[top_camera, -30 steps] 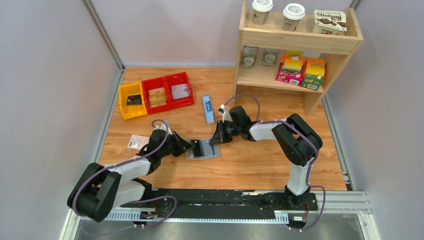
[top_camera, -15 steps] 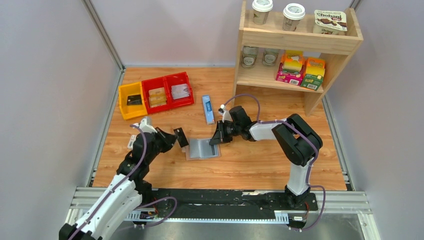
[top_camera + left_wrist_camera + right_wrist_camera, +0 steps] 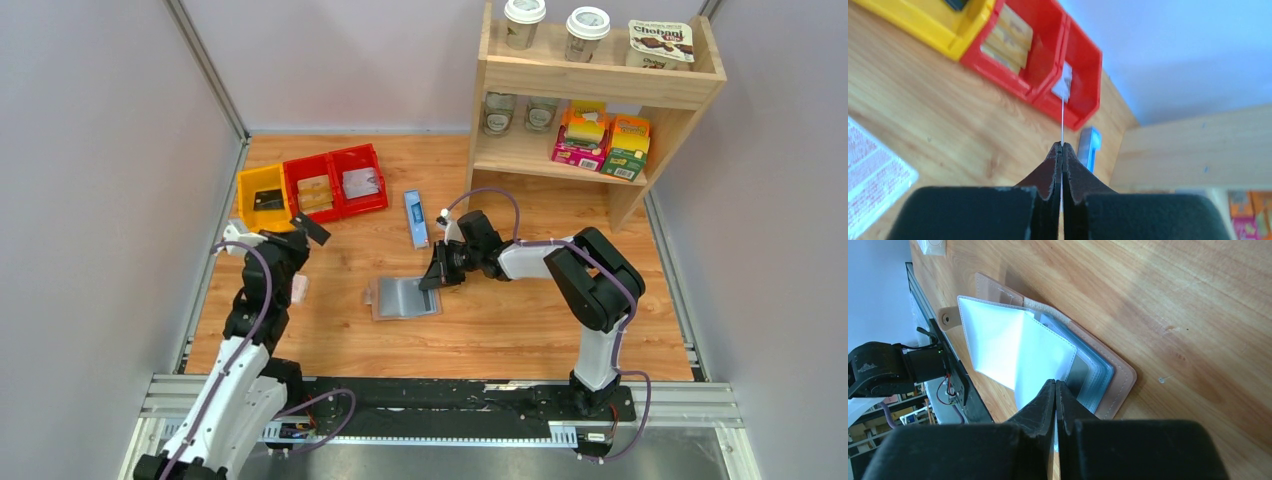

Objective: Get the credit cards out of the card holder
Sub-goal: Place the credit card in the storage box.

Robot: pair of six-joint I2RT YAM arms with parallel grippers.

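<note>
My left gripper is holding the dark credit card (image 3: 311, 229), which matches the one in the yellow bin (image 3: 264, 196). I should keep carrying the card until it hangs inside that bin.
The card holder (image 3: 405, 297) lies open on the table, tan outside with pale blue lining. My right gripper (image 3: 437, 275) is shut on its right edge; in the right wrist view my right gripper (image 3: 1055, 383) pinches a pale blue inner leaf of the holder (image 3: 998, 345), and the snap tab (image 3: 949, 317) lies flat. My left gripper (image 3: 298, 222) is shut on a dark credit card (image 3: 312, 230) and holds it in the air just in front of the yellow bin (image 3: 246, 215). In the left wrist view my left gripper (image 3: 1062, 146) holds that card (image 3: 1062, 112) edge-on, as a thin line.
The yellow bin holds another dark card (image 3: 267, 199). Two red bins (image 3: 336, 208) stand to its right. A long blue box (image 3: 416, 217) lies behind the holder. A pink-and-white packet (image 3: 298, 288) lies by the left arm. A wooden shelf (image 3: 590, 75) stands at the back right.
My left arm has swung away from the card holder, left and back toward the yellow bin, carrying the dark card. The right gripper has stayed on the holder.
</note>
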